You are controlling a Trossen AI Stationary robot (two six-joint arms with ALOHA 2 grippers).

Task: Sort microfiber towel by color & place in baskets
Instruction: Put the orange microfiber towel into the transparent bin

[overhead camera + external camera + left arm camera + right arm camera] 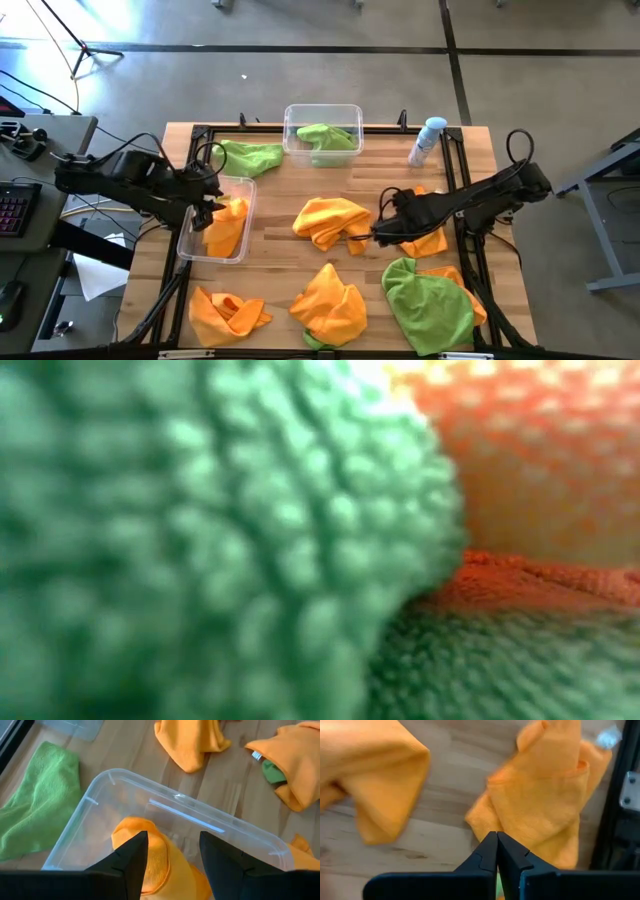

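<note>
Next, my right gripper picks up the middle orange towel [332,222] and hands it over, because the towel is well away from the basket [223,226] under my left gripper.
My left gripper [172,845] stands open above the left basket [200,815], a clear bin at the table's left. One orange towel [155,860] lies in the basket, below the fingers and apart from them. The far basket [352,112] holds a green towel [325,137]. My right gripper [496,840] is shut and points down just over the edge of an orange towel [540,810] near the table's right side. More orange towels [330,222] [330,300] [228,312] and green ones [250,157] [428,300] lie crumpled on the wood.
A blue-capped spray bottle [428,140] stands at the far right. A black frame [470,230] runs along the table's edges. Green and orange cloth lies right in front of the low camera [220,540] and fills its view.
</note>
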